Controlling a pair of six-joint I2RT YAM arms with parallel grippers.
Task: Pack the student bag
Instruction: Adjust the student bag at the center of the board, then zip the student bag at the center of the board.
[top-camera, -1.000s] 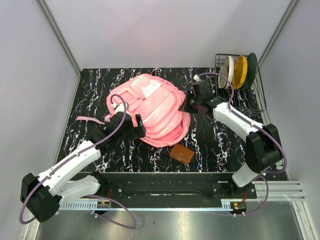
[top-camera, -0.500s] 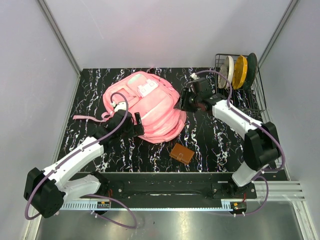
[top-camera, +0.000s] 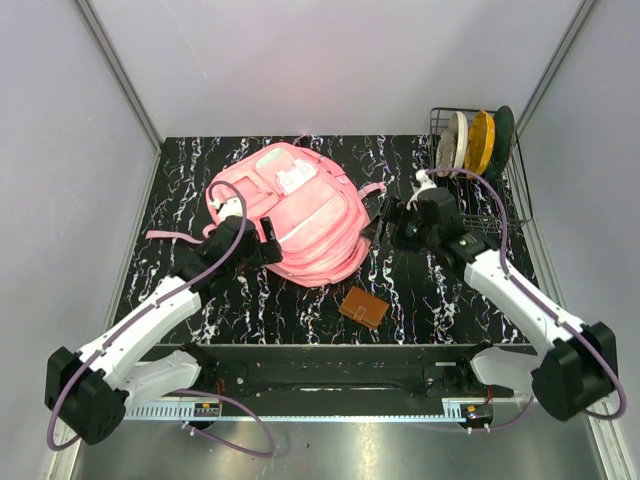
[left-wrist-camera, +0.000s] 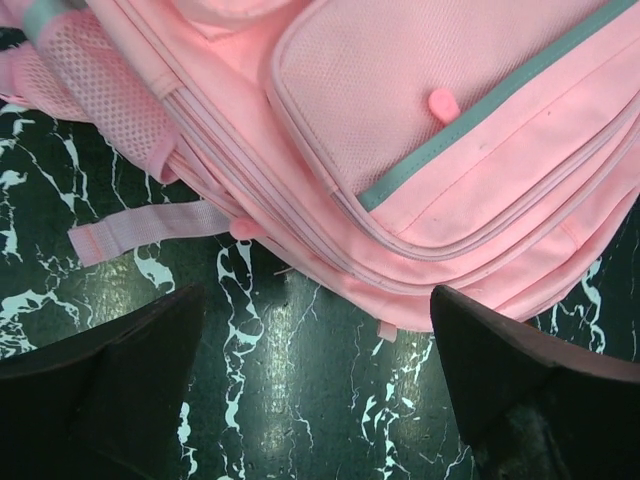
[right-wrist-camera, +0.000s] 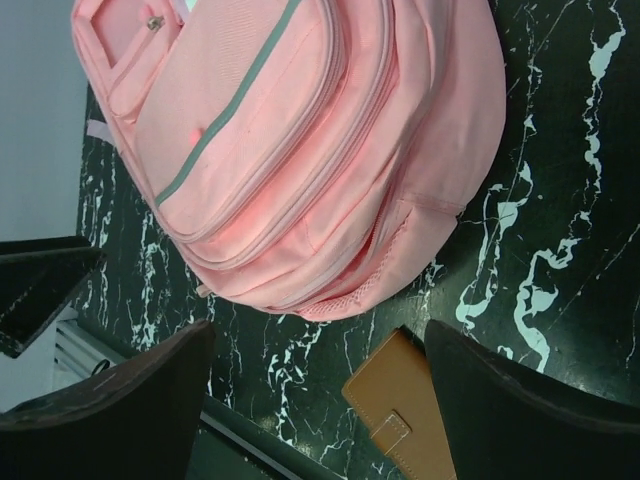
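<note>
The open fingers of my left gripper are over the table (left-wrist-camera: 318, 345), short of the bag's lower edge, so I need to go outward and left and pinch the bag's side edge (left-wrist-camera: 203, 130) next to the mesh pocket.
The student bag (top-camera: 300, 215) is a big pink backpack lying flat in the middle of the black marbled table, its white label (top-camera: 297, 178) facing up. My left gripper (top-camera: 262, 250) sits at the bag's near left edge, open. In the left wrist view only bare table lies between its fingers (left-wrist-camera: 110, 390), with the bag's (left-wrist-camera: 420, 120) mint-trimmed pocket just beyond. My right gripper (top-camera: 385, 224) is open and apart from the bag's right side. The right wrist view shows the bag (right-wrist-camera: 300, 150) ahead of the right gripper (right-wrist-camera: 320, 400).
A brown wallet (top-camera: 363, 307) lies on the table in front of the bag; the wallet (right-wrist-camera: 400, 420) shows between the right fingers' tips. A wire rack (top-camera: 475, 145) holding plates stands at the back right corner. A pink strap (top-camera: 170, 237) trails left from the bag.
My right gripper has opened, let go of the bag's right edge and drawn back to the right. The bag shifted left and settled flat. The left gripper stayed open at the bag's near edge.
</note>
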